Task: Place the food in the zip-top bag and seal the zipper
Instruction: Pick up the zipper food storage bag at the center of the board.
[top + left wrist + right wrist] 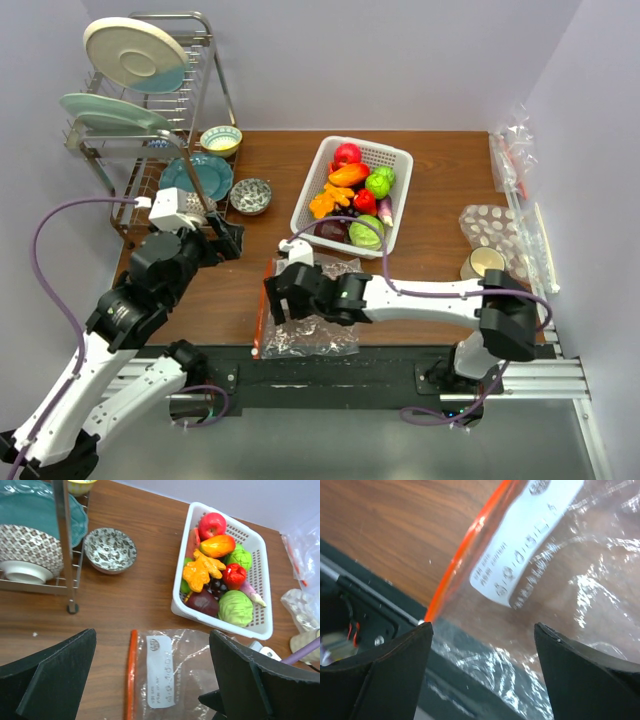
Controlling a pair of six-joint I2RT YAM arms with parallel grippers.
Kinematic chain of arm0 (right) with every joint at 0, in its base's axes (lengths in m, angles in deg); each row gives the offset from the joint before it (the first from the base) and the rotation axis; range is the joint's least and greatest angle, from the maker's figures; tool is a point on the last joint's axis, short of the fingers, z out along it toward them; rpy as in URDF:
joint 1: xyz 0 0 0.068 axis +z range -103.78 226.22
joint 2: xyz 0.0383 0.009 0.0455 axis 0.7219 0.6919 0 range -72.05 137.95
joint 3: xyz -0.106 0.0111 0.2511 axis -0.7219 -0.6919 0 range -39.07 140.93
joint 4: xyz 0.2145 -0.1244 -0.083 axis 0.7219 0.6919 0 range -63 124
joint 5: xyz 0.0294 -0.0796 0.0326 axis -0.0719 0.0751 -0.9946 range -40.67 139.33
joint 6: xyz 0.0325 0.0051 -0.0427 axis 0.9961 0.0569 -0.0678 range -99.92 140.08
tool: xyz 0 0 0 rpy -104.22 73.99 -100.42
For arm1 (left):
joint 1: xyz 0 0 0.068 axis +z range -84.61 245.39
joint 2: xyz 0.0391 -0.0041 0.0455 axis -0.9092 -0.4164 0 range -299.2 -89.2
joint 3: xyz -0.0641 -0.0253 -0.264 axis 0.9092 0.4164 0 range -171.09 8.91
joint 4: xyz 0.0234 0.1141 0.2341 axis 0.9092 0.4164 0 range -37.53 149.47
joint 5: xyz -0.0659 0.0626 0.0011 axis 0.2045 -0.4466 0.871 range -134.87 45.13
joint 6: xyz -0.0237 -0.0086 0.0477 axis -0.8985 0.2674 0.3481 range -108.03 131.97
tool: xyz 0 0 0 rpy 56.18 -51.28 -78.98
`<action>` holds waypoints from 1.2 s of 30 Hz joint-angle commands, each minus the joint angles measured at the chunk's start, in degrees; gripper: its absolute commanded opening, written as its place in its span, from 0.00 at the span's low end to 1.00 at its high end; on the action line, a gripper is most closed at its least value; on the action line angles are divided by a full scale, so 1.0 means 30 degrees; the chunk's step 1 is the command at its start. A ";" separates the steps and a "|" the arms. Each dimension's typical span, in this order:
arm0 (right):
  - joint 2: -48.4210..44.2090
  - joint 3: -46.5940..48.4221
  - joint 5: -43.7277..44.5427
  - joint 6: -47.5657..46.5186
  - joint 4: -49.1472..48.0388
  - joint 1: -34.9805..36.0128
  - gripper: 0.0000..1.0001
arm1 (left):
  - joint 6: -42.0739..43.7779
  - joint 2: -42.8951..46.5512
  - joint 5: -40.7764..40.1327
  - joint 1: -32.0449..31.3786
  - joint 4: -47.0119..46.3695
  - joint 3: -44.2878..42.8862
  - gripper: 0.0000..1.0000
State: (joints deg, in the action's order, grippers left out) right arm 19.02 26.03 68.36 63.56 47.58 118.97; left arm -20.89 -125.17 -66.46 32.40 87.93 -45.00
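The zip-top bag's zipper (266, 284) is flat against the table's wood, so my right gripper should first lift the zipper's edge (262, 312), and then my left gripper should take the zipper's other edge.
The zip-top bag (318, 325) lies flat and empty at the table's near edge, with its orange-red zipper (260, 312) along its left side. It also shows in the left wrist view (195, 670) and the right wrist view (565, 575), where its near part overhangs the black rail. The food (350, 178) fills the white basket (400, 205) behind the bag. My right gripper (285, 300) is open and empty, low over the bag near the zipper (462, 560). My left gripper (228, 238) is open and empty, up and to the left of the bag, looking down on the zipper (132, 675).
A dish rack (150, 110) with plates stands at the back left, a teal plate (195, 175) and two small bowls (250, 195) beside it. Clear packets (515, 150), a dotted bag (495, 228) and a cup (483, 262) line the right side.
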 commanded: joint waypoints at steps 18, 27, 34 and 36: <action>0.6268 0.3673 0.2185 0.0126 0.1756 0.0330 0.03 | 0.1667 0.1032 -0.0335 0.0099 -0.0072 0.1680 1.00; 0.0967 0.0158 0.1364 -0.0139 -0.0354 0.0037 0.00 | 0.1492 0.0446 0.0690 0.0099 -0.0570 0.2735 1.00; 0.0463 -0.0140 0.0252 -0.0433 -0.1262 -0.0051 0.72 | 0.1286 -0.0140 0.0341 0.0100 -0.0337 0.2240 1.00; 0.1192 0.0212 -0.0129 -0.0228 -0.1584 -0.0051 0.72 | 0.1490 -0.0024 0.0048 0.0129 -0.0074 0.1569 1.00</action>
State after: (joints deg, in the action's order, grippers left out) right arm 19.70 25.55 70.43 62.42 46.10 118.79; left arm -16.96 -125.36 -65.23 32.40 88.94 -36.93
